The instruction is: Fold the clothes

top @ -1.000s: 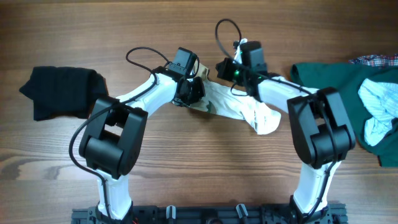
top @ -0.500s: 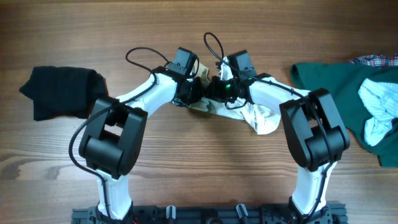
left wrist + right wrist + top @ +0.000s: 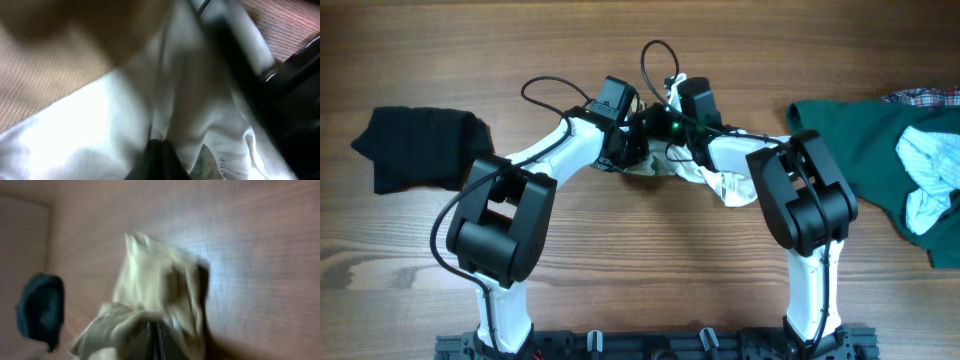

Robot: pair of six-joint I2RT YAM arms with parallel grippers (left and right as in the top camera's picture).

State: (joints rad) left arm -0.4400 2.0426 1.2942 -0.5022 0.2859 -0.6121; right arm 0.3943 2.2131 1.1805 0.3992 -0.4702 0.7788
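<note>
The small cream-white garment lies bunched between my grippers. So my right gripper should go back toward the garment's crumpled end and pull it straight before I fold.
The small cream-white garment with tan and olive patches lies bunched at the table's middle, between my two arms. My left gripper sits at its left end; in the left wrist view white and tan fabric fills the frame around the dark fingertips. My right gripper is right beside the left one and is shut on a fold of the same garment, lifted off the wood; the closed jaws show at the bottom edge.
A black garment lies at the far left and also shows in the right wrist view. At the right lie a dark green garment, a pale blue striped one and a plaid one. Bare wood table.
My right gripper has moved left across the cream garment, carrying its end until it meets the left gripper. The garment is now shorter and bunched. The left arm has stayed put.
</note>
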